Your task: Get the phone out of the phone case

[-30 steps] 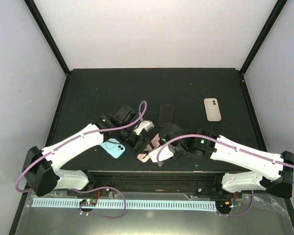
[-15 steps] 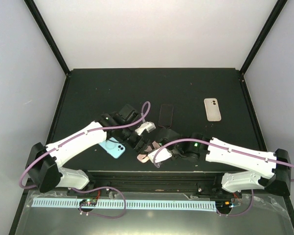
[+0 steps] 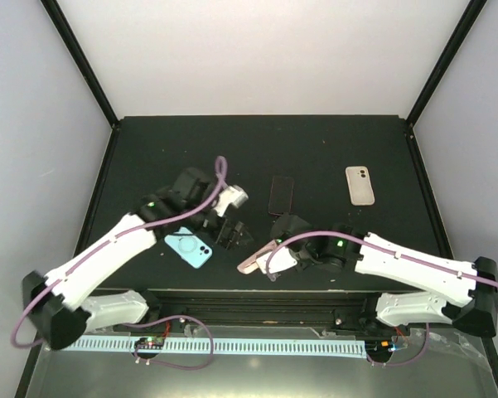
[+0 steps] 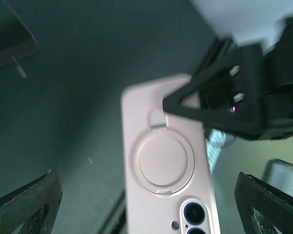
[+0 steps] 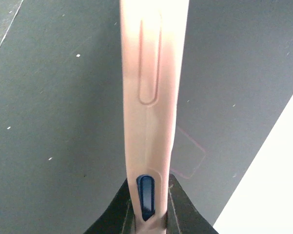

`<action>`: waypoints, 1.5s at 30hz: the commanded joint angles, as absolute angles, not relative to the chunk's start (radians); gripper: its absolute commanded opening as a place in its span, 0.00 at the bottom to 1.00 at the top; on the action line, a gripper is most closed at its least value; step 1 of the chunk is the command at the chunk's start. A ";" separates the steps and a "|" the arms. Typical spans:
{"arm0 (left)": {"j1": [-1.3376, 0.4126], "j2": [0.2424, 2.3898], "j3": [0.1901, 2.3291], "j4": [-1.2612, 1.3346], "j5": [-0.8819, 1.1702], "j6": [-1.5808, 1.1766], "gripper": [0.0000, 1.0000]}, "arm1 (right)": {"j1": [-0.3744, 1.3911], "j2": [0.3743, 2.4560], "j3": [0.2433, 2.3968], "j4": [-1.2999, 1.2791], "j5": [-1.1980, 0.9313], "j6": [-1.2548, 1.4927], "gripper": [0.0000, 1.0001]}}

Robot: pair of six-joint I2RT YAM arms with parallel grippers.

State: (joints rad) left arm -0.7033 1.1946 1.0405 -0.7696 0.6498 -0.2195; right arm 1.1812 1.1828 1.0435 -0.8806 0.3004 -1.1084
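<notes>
Next, my right gripper turns the case so that its free long side [image 4: 125, 156] comes into my left gripper's fingers, because the pink phone case's broad back [image 4: 166, 160] faces my left gripper.
The pink phone case [image 3: 251, 262], with a round ring stand on its back, has the blue phone [image 4: 194, 215] inside it; the phone's lenses show through the camera cutout. My right gripper [image 3: 272, 254] is shut on the case's end and holds it edge-up. In the right wrist view the case's side [image 5: 153, 97] runs up from the gripper [image 5: 148, 210], and a blue button [image 5: 146, 194] shows in its slot. My left gripper [image 3: 230, 233] stands open just left of the case. In its wrist view the gripper [image 4: 146, 209] frames the case's back [image 4: 161, 126] without touching it.
A light blue phone [image 3: 190, 247] lies under the left arm. A dark phone [image 3: 281, 194] lies face up behind the grippers, and a beige phone or case [image 3: 360, 185] at the right rear. The table's near edge [image 3: 257, 292] is close below the pink case.
My left gripper has opened wide and drawn back to the left, off the pink case. My right gripper has closed onto the case's end.
</notes>
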 commanded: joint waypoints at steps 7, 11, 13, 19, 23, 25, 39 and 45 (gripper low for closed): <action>-0.662 0.802 0.849 -0.237 0.375 -0.316 0.99 | 0.821 1.064 1.150 -1.008 -0.221 -0.882 0.01; -0.662 0.693 0.686 -0.001 0.539 -0.341 0.89 | 0.613 1.089 1.213 -1.040 -0.601 -0.715 0.01; -0.663 0.661 0.643 0.074 0.605 -0.347 0.90 | 0.561 1.114 1.232 -1.053 -0.771 -0.643 0.01; -0.664 0.680 0.577 0.204 0.645 -0.390 0.94 | 0.525 1.205 1.270 -1.085 -1.063 -0.578 0.01; -0.672 0.741 0.583 0.279 0.736 -0.413 0.85 | 0.525 1.225 1.259 -1.047 -1.091 -0.532 0.01; -0.681 0.763 0.591 0.320 0.767 -0.427 0.79 | 0.525 1.228 1.252 -1.037 -1.102 -0.524 0.01; -0.719 0.850 0.654 0.413 0.737 -0.483 0.34 | 0.525 1.219 1.205 -0.992 -1.144 -0.464 0.01; -0.744 0.875 0.681 0.399 0.732 -0.470 0.28 | 0.524 1.200 1.188 -0.947 -1.133 -0.423 0.01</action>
State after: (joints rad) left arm -0.7177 0.8680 0.6224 0.3599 0.7097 -0.4759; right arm 0.5312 1.2278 1.1969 -1.0210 -1.1007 -0.4679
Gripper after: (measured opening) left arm 0.295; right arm 0.104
